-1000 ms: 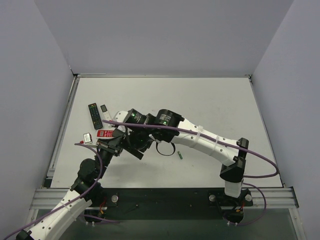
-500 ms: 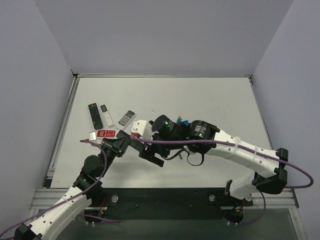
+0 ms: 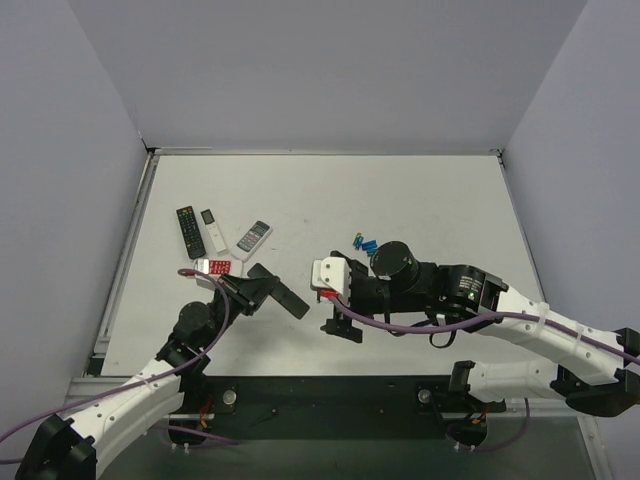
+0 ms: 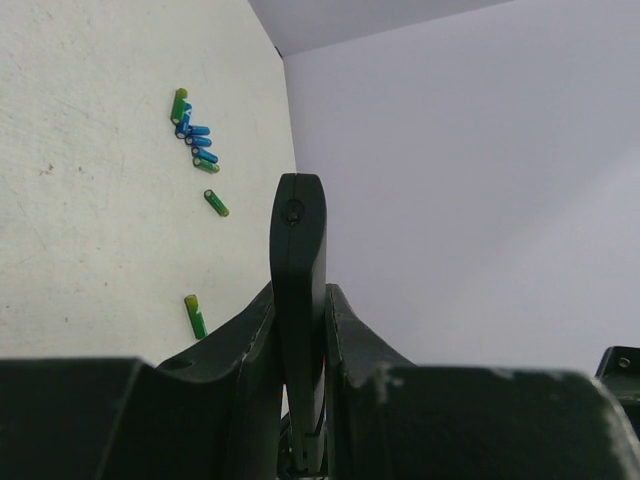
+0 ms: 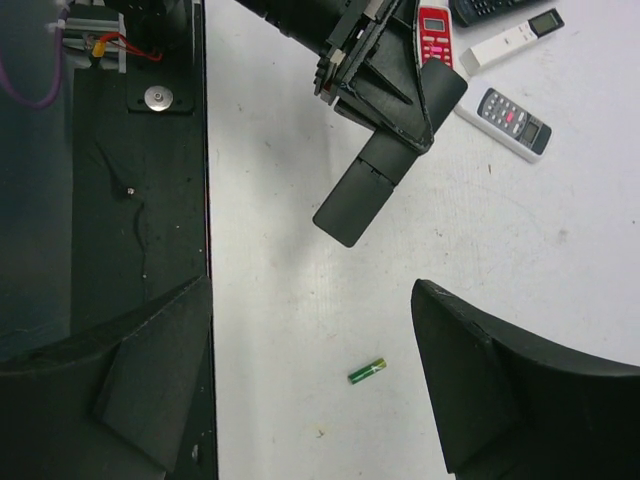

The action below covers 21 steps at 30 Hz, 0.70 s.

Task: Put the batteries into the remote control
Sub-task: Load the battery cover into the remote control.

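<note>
The battery cover (image 5: 366, 192) is on the remote control, but a gap still shows at its seam. Next, I pinch the remote's loose end (image 5: 338, 224) with my right gripper and push the cover on to close that gap.
My left gripper (image 3: 256, 292) is shut on the remote control (image 3: 280, 294), a plain black bar held off the table at the near left. In the left wrist view the remote control (image 4: 298, 250) stands edge-on, clamped between the fingers of the left gripper (image 4: 300, 300). My right gripper (image 3: 341, 326) hangs open to the right of it, apart from it. In the right wrist view the right gripper (image 5: 312, 300) has a green battery (image 5: 367, 372) lying on the table below its spread fingers. Several blue and green batteries (image 3: 365, 243) lie in a cluster mid-table.
At the left lie a black remote with buttons (image 3: 190, 231), a slim white one (image 3: 211, 231), a grey one (image 3: 254, 236) and a red-and-white one (image 3: 213, 267). Two loose green batteries (image 4: 216, 203) lie nearer than the cluster. The table's dark front rail (image 5: 100, 200) is close by.
The right arm has pulled back to the right, away from the left gripper, and its jaws narrowed slightly. The left gripper kept hold of the remote control and shifted it slightly rightward.
</note>
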Tool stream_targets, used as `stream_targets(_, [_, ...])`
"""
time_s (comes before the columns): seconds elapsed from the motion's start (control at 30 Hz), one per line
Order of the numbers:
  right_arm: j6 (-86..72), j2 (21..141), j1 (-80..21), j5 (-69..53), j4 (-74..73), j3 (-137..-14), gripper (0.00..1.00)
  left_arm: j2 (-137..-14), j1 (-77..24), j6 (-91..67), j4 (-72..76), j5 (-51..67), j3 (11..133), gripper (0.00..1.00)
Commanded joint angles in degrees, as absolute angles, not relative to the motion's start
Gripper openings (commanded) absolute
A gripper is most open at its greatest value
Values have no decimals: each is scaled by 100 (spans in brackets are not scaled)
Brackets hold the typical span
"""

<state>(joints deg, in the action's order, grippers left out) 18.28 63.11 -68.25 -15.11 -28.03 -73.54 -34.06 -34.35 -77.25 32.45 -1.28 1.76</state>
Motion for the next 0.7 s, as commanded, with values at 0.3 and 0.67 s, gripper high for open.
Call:
stream_targets(0.3, [3340,5932,-6092,-3752,-1538,-6381,98,-3015,-3419,-7805,3999,246,316,0])
stream_targets(0.67, [3787,6073,-5862,-4333,-1538,-6337,81,-2971,-3419,-7857,4087,439,325,0])
